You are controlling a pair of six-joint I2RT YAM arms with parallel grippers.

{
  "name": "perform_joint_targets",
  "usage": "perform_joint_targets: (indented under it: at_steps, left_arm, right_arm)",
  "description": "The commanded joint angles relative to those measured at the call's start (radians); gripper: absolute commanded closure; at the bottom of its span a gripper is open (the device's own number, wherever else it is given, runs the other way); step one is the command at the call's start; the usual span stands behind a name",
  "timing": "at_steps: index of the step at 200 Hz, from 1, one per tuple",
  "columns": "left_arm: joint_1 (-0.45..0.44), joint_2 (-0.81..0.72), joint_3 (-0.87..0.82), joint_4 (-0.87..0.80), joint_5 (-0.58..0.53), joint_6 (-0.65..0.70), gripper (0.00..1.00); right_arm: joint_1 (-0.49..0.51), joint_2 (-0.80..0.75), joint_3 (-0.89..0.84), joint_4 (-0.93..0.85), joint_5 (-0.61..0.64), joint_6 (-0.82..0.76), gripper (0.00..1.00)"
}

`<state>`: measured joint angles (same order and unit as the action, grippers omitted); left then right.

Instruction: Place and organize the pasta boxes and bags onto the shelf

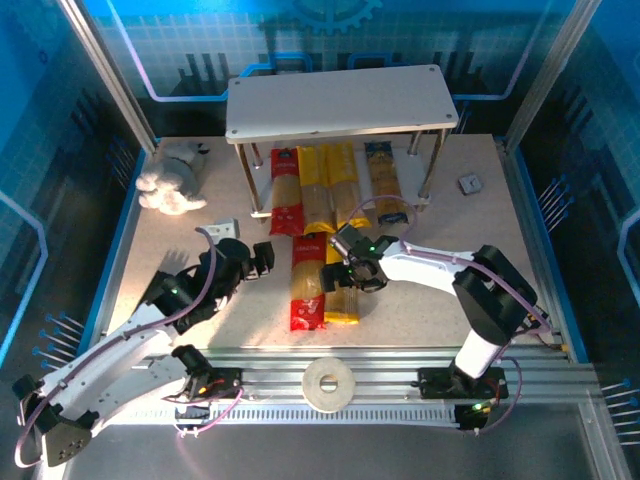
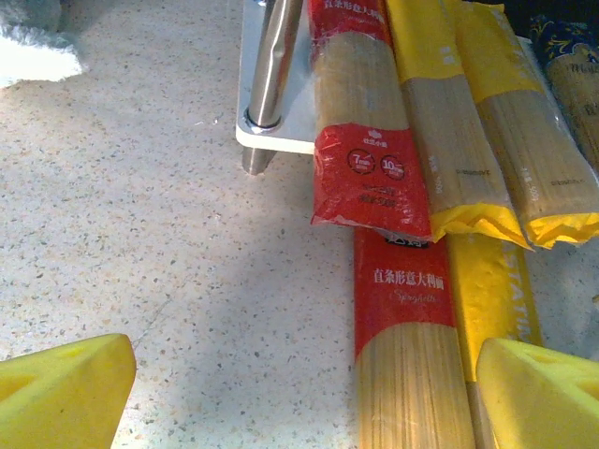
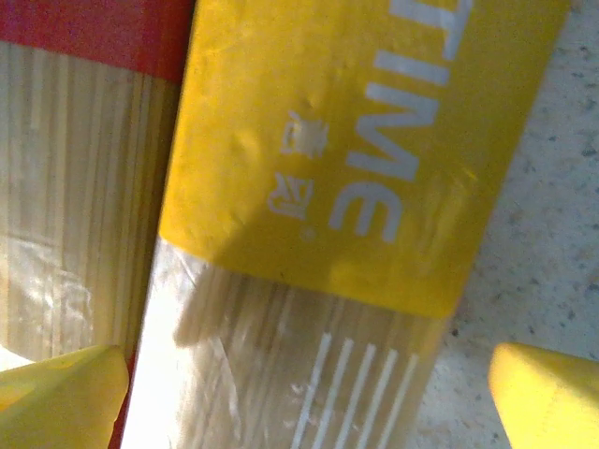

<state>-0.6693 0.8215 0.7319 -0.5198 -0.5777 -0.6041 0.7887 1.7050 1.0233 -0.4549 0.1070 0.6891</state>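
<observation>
The yellow pack lies tight against the red pack, so the robot's right gripper should first pull the yellow pack clear and then grip it by both long edges.
The shelf stands at the back middle. On its lower board lie a red pack, two yellow packs and a clear pack with dark blue ends. In front of it, on the table, a second red pack and a yellow pack lie side by side. My right gripper hovers open over that yellow pack, one finger on each side of it. My left gripper is open over bare table, left of the red pack.
A white tape roll lies on the near rails. A grey-white plush toy sits at the back left. A small grey square lies right of the shelf. A shiny shelf leg stands close ahead of the left gripper.
</observation>
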Motion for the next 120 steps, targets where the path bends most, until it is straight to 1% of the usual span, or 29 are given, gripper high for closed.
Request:
perform_joint_targets:
  at_steps: [1,41,56,68,94,103,120]
  left_arm:
    - [0.018,-0.020,-0.012,-0.011,0.018,-0.003,0.05]
    - [0.039,-0.033,-0.019,-0.014,0.025,0.001,0.04]
    - [0.045,-0.037,-0.019,-0.014,0.026,0.001,0.04]
    - [0.047,-0.037,-0.020,-0.014,0.027,0.003,0.04]
    - [0.052,-0.037,-0.021,-0.011,0.032,0.003,0.04]
    - [0.053,-0.036,-0.022,-0.008,0.033,0.003,0.04]
    - [0.054,-0.035,-0.023,-0.001,0.037,0.002,0.04]
  right_arm:
    - [0.016,0.043,0.037,-0.012,0.002,0.003,0.00]
    - [0.013,0.089,0.058,-0.060,0.038,0.005,0.00]
    - [0.003,0.106,0.050,-0.070,0.028,-0.001,0.01]
    - [-0.006,0.116,0.034,-0.070,0.013,-0.010,0.07]
    - [-0.041,0.105,-0.030,-0.068,-0.016,-0.029,0.28]
    - [-0.057,0.091,-0.057,-0.072,-0.020,-0.032,0.30]
    - [-0.079,0.048,-0.112,-0.085,-0.008,-0.039,0.28]
